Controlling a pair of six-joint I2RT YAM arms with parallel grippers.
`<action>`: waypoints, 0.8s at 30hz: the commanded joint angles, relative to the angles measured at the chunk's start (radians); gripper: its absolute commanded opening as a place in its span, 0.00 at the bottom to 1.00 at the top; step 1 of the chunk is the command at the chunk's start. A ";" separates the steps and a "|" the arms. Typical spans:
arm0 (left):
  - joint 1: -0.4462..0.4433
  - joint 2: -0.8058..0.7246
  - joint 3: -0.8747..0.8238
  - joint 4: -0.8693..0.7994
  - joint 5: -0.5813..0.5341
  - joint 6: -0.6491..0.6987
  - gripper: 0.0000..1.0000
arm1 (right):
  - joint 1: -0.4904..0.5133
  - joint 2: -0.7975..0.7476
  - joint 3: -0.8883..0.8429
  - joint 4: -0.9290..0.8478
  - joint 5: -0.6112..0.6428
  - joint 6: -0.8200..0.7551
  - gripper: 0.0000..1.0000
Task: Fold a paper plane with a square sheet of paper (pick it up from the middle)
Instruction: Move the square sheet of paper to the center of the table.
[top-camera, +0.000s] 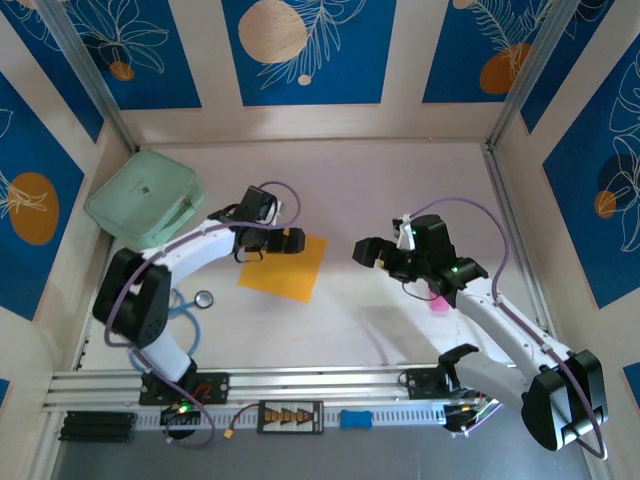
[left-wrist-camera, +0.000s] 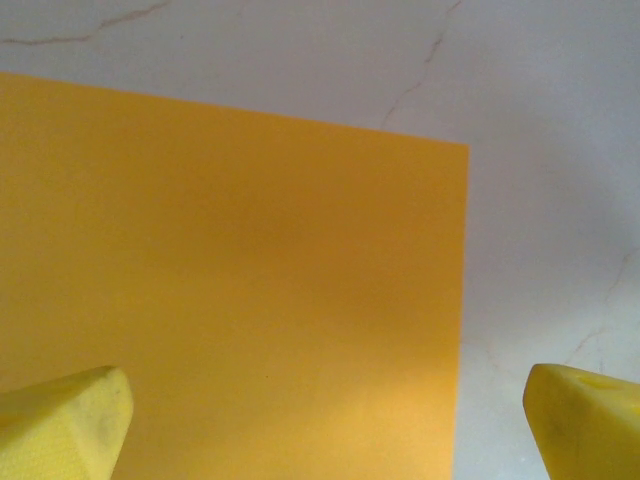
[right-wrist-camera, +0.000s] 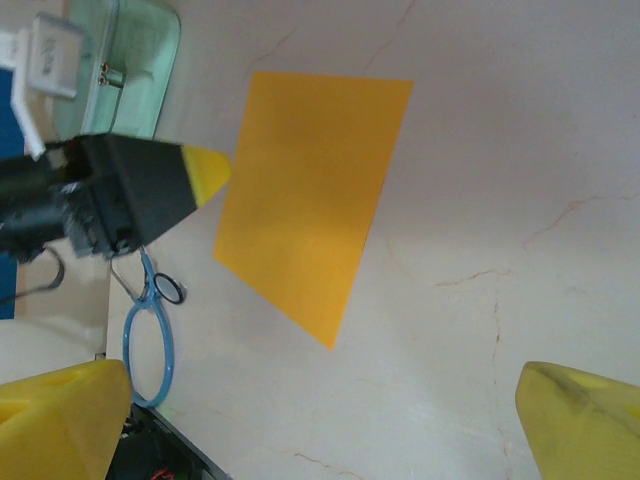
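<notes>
My right gripper stays back while my left gripper should turn the sheet square before it pinches the sheet's middle (top-camera: 284, 267), because the sheet's near edge (top-camera: 275, 293) slants.
The square sheet of paper (top-camera: 285, 268) lies flat on the pale table, a plain orange-yellow square with no crease; a paper plane is out of view. My left gripper (top-camera: 288, 241) hovers over the sheet's far-left edge. In the left wrist view the sheet (left-wrist-camera: 230, 290) spreads beneath my left gripper (left-wrist-camera: 325, 430), whose yellow fingertips (left-wrist-camera: 60, 425) stand wide apart and hold nothing. My right gripper (top-camera: 372, 252) sits to the right of the sheet, apart from it. In the right wrist view my right gripper (right-wrist-camera: 320, 425) is open over bare table, the sheet (right-wrist-camera: 310, 200) ahead of it.
A mint-green case (top-camera: 145, 200) sits at the back left. A blue-looped stethoscope-like tool (top-camera: 195, 298) lies left of the sheet. A small pink object (top-camera: 438, 303) rests under the right arm. Patterned walls close in the table (top-camera: 340, 330); a rail runs along its near edge.
</notes>
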 joint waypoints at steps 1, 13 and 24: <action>0.014 0.093 0.060 -0.118 0.162 0.109 1.00 | 0.015 0.010 0.030 0.010 0.005 0.001 0.99; -0.006 0.121 -0.080 -0.034 0.117 -0.102 0.97 | -0.031 -0.114 0.081 -0.181 0.170 -0.037 0.99; -0.201 0.066 -0.155 0.063 -0.026 -0.447 0.97 | -0.172 -0.262 -0.060 -0.137 0.007 0.084 1.00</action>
